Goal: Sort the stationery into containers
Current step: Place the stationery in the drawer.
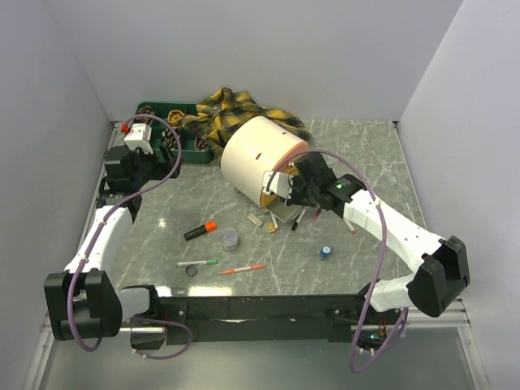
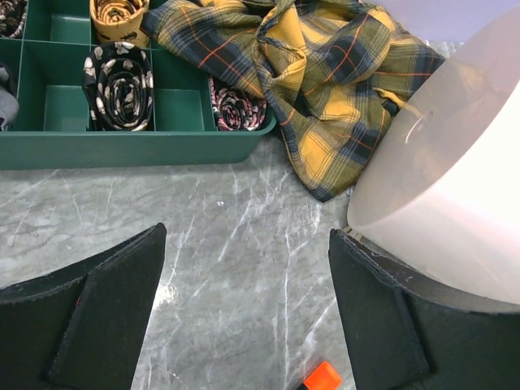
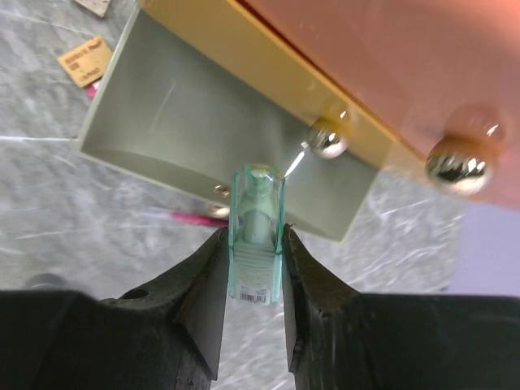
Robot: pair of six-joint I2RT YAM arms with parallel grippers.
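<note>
The clear green case's tip (image 3: 260, 174) is over the open pale drawer, so the robot's right gripper should now move inward and let go of the case above the drawer's empty bottom (image 3: 207, 122).
My right gripper (image 3: 253, 244) is shut on a clear green case (image 3: 257, 231) and holds it at the mouth of a pale drawer (image 3: 187, 122) pulled out of the cream drum (image 1: 258, 154); the drum's orange face (image 3: 390, 57) carries metal knobs (image 3: 328, 140). My left gripper (image 2: 248, 237) hangs open and empty over bare table between the dark green tray (image 2: 130, 150) and the drum (image 2: 447, 195). Loose stationery lies on the table: a black highlighter with an orange cap (image 1: 200, 230), a grey tape roll (image 1: 229, 238), a white pen (image 1: 197, 262), an orange pen (image 1: 242, 268).
A yellow-and-black plaid cloth (image 1: 240, 110) lies behind the drum, against the tray (image 1: 166, 122), whose compartments hold rolled items (image 2: 119, 85). Small erasers (image 1: 254, 219), thin pens (image 1: 299, 218) and a blue item (image 1: 326, 252) lie by the drum's front. White walls enclose three sides.
</note>
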